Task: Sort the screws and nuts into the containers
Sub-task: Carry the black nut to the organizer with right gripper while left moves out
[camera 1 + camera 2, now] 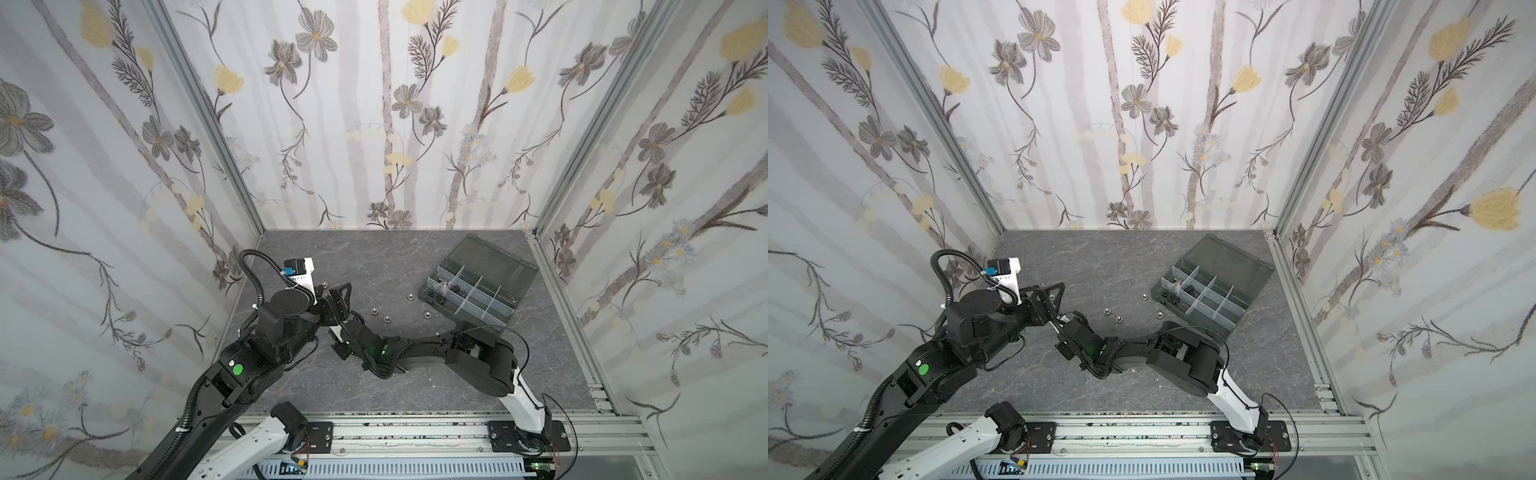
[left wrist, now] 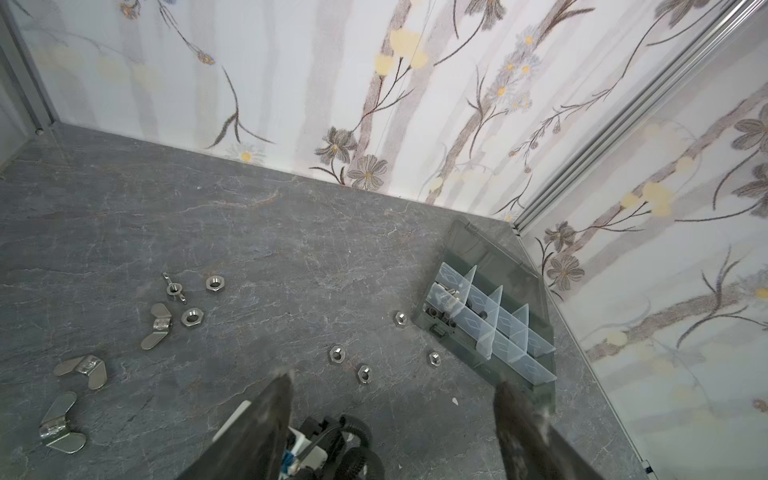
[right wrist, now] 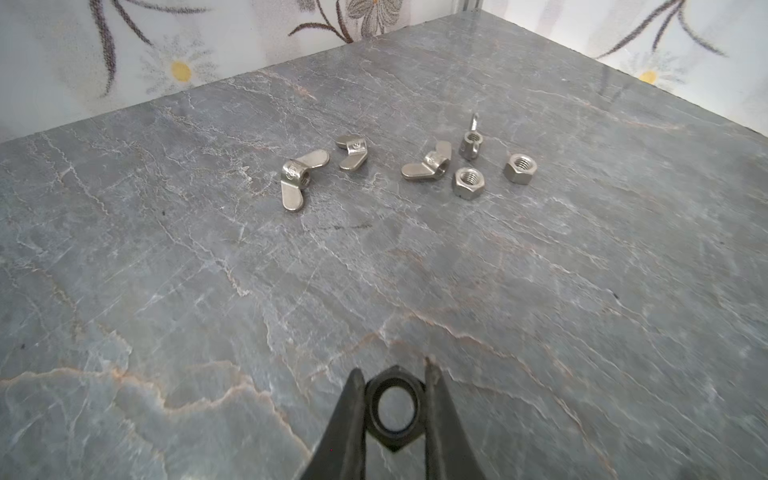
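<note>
My right gripper should keep carrying the black hex nut (image 3: 395, 408) until it hangs over the dark pieces (image 1: 1170, 298) in the box's open end compartment, because it matches them.
My right gripper (image 3: 394, 370) is shut on a black hex nut (image 3: 395, 409), held just above the grey floor. Its arm (image 1: 415, 353) reaches across the middle, beneath the left gripper. My left gripper (image 2: 395, 380) is open and empty. Silver hex nuts lie loose: one (image 1: 374, 311), another (image 1: 387, 319), a third (image 1: 427, 314) and one (image 1: 409, 296) by the box. Two more nuts (image 3: 468, 183) (image 3: 520, 168) sit beside the wing nuts. The organizer box (image 1: 428, 291) stands open at the back right. Its end compartments hold dark pieces (image 2: 440, 316) and pale metal pieces (image 2: 451, 295).
Several silver wing nuts (image 3: 299, 178) (image 3: 351, 151) (image 3: 428, 166) lie at the back left, mostly under the left arm in both top views. The box's smoky lid (image 1: 490, 262) lies flat toward the back right corner. Papered walls close three sides; a rail (image 1: 415, 432) runs along the front.
</note>
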